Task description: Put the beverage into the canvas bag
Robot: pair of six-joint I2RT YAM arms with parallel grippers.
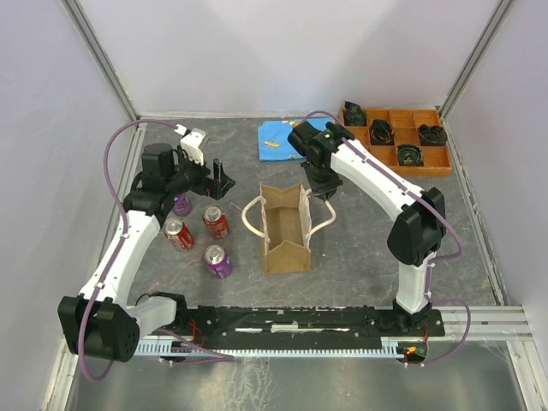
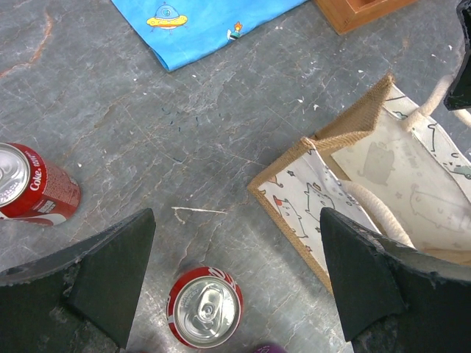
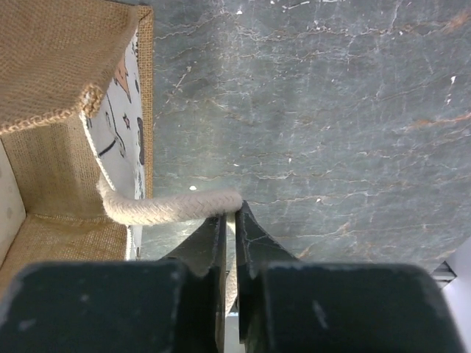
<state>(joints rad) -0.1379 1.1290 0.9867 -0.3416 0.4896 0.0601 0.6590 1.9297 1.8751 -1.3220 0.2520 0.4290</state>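
Observation:
My right gripper is holding one rope handle [image 1: 329,212] of the canvas bag, and the handle [image 1: 247,216] beside the cans stands free. My left gripper should grab that handle and pull too before I load cans.
The tan canvas bag [image 1: 285,229] stands open at mid-table, its printed lining showing in the left wrist view [image 2: 368,184]. My right gripper [image 1: 324,195] is shut on the bag's right cream rope handle [image 3: 173,207], and the rope runs between its closed jaws [image 3: 235,220]. My left gripper [image 1: 220,176] is open and empty, held above the table left of the bag. Between its fingers [image 2: 235,287] an upright red can [image 2: 204,307] shows from above. Two red cans [image 1: 216,222] [image 1: 178,234] and two purple cans [image 1: 217,261] [image 1: 181,205] stand left of the bag.
A blue cloth [image 1: 278,139] lies behind the bag. An orange compartment tray [image 1: 398,137] with dark items sits at the back right. Another red cola can [image 2: 29,184] shows at the left of the left wrist view. White walls enclose the table.

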